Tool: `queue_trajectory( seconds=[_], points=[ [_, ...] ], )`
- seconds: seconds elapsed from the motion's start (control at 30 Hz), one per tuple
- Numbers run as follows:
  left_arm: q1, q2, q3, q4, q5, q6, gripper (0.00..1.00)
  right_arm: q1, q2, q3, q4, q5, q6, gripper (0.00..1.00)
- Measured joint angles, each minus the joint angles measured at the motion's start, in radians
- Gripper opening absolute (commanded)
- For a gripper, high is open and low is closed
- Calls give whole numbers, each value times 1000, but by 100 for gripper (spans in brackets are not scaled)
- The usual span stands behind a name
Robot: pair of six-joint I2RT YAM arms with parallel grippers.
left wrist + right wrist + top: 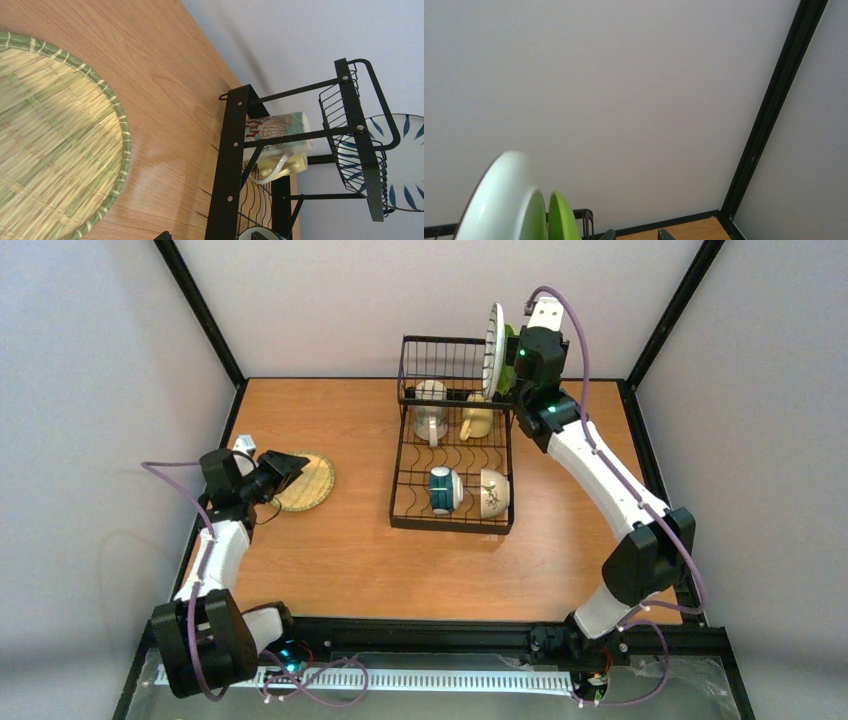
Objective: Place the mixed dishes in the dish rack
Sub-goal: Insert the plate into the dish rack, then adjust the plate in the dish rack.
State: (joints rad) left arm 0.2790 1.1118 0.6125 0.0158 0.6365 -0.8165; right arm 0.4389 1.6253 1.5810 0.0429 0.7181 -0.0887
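Next, I move back, line up my right gripper's open fingers with the plate's rim (510,331) and grip it, because the lime-green plate (563,220) stands beside those fingers.
The black wire dish rack (403,455) stands mid-table. It holds a cream mug (431,410), a yellow mug (477,418), a teal-and-white cup (445,490) and a cream bowl (493,493). The striped plate (493,338) stands upright at the rack's far right corner, with the lime-green plate (561,220) just right of it. My right gripper (636,235) hovers right of those plates, its tips apart and nothing between them. The tan woven plate (312,480) lies flat on the table at left. My left gripper (288,468) is open over its near edge, holding nothing.
Black frame posts (200,300) rise at the table's back corners, against white walls. The left wrist view shows the rack's black side post (232,165) close ahead, to the right of the woven plate (55,140).
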Motion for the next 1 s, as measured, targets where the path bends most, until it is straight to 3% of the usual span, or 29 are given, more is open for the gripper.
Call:
queue_trajectory(
  seconds=[0.33, 0.73, 1.0],
  points=[
    [0, 0, 0, -1, 0, 0, 89, 0, -30, 31, 18, 2, -4, 46],
    [0, 0, 0, -1, 0, 1, 89, -88, -4, 31, 29, 4, 0, 31],
    [0, 0, 0, -1, 1, 1, 89, -131, 64, 46, -11, -33, 35, 28]
  ],
)
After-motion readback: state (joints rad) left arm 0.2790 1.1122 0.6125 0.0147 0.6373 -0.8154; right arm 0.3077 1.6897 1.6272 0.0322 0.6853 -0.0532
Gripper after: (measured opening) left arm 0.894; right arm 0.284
